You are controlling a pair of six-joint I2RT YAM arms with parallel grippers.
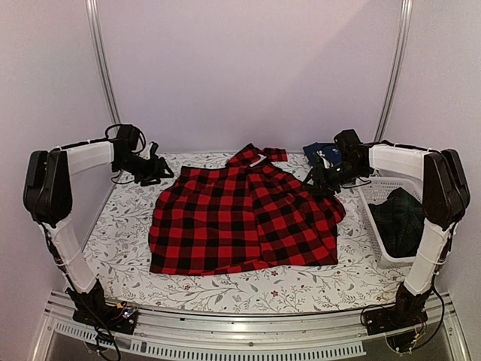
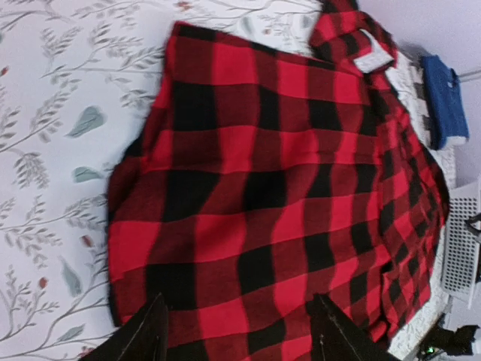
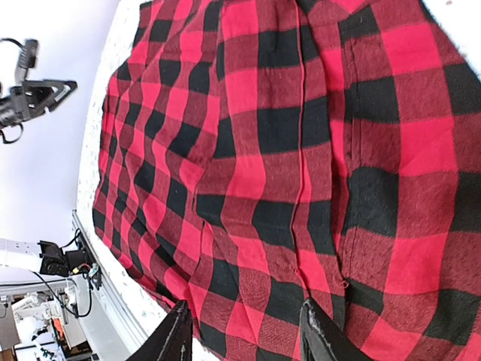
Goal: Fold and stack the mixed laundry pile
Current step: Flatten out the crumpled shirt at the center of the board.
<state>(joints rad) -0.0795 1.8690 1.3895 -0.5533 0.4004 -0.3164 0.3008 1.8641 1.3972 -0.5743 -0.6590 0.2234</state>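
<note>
The shirt's front edge lies loose down the shirt's middle, so my open left gripper should now go across the shirt and close on that edge.
A red-and-black checked flannel shirt lies spread over the middle of the floral table cloth, collar at the far edge; it fills the left wrist view and the right wrist view. A dark green-navy plaid garment lies in the white basket at the right. A navy blue folded one sits at the far right behind the shirt and shows in the left wrist view. My left gripper hovers open and empty at the shirt's far left corner. My right gripper hovers open and empty over the shirt's far right side.
The white plastic lattice basket stands at the table's right edge. The floral-print table cloth covers the table. A metal rail runs along the near edge. Purple walls close in the back and sides.
</note>
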